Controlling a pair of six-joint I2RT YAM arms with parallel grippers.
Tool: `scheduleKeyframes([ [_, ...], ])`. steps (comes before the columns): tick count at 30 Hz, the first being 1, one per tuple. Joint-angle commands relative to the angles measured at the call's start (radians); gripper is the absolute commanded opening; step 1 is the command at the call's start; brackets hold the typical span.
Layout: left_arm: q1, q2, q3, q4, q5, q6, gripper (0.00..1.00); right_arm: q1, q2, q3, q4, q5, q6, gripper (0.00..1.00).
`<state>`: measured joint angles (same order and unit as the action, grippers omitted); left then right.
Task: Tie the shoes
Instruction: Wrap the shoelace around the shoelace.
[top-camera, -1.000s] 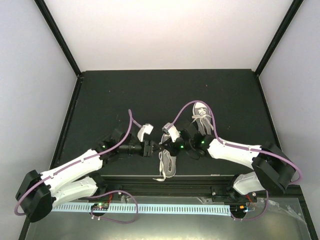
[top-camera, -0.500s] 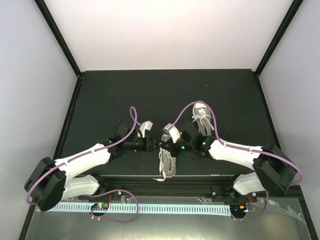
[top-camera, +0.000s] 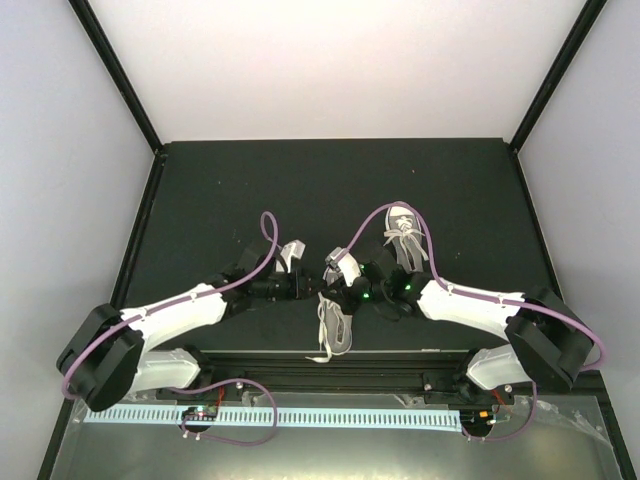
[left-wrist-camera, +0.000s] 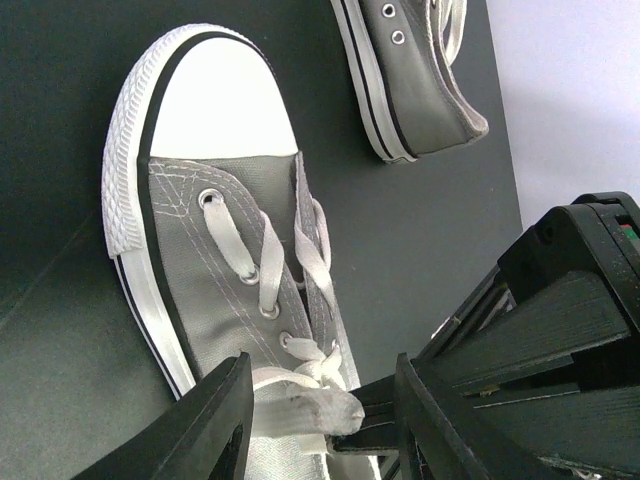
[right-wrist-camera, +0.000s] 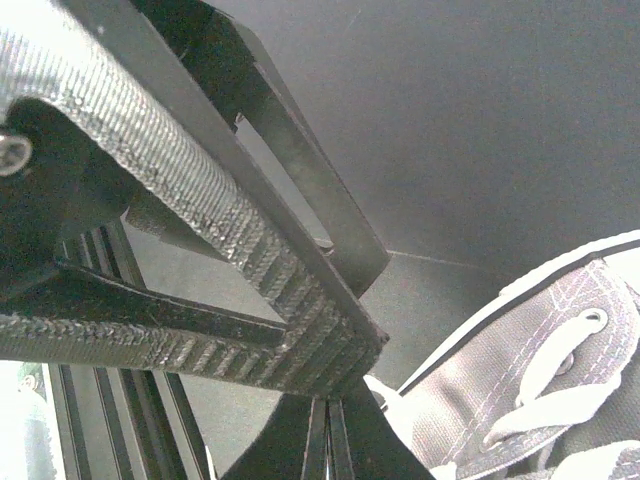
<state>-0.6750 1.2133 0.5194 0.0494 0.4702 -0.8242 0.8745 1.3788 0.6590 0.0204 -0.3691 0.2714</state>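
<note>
My right gripper should grip the lace nearer its tail and bring it to my left gripper's open fingers, as only a short fold of lace reaches them.
One of the shoes, grey canvas with a white toe cap, lies at the near table edge. The other lies farther back to the right. Both grippers meet over the near shoe's laces. In the left wrist view a folded piece of white lace lies between the fingers of my left gripper, which stand apart on either side of it. My right gripper is shut, its thin tips pinching that lace from the right.
The black mat ends at a metal rail just in front of the near shoe. Light walls enclose the table on three sides. In the right wrist view the left gripper's ribbed fingers fill the left half.
My left arm has pushed its gripper a little right, toward the shoe, and its jaws widened then narrowed again. The right arm and both shoes have stayed put.
</note>
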Motion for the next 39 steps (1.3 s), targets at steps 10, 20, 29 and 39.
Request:
scheduleKeyframes([
  [10, 0.001, 0.061, 0.017, 0.097, 0.088, -0.034, 0.35, 0.001, -0.018, 0.002, 0.027, 0.009, -0.007, 0.01],
  [20, -0.003, 0.061, 0.002, 0.11, 0.09, -0.046, 0.04, 0.0, -0.032, 0.007, 0.022, 0.028, -0.005, 0.02],
  [29, -0.004, 0.042, -0.001, 0.087, 0.055, -0.038, 0.02, 0.017, -0.171, -0.002, -0.125, 0.097, 0.04, 0.65],
  [39, 0.001, 0.034, 0.001, 0.079, 0.034, -0.033, 0.01, 0.353, -0.179, 0.059, -0.395, 0.483, 0.327, 0.6],
])
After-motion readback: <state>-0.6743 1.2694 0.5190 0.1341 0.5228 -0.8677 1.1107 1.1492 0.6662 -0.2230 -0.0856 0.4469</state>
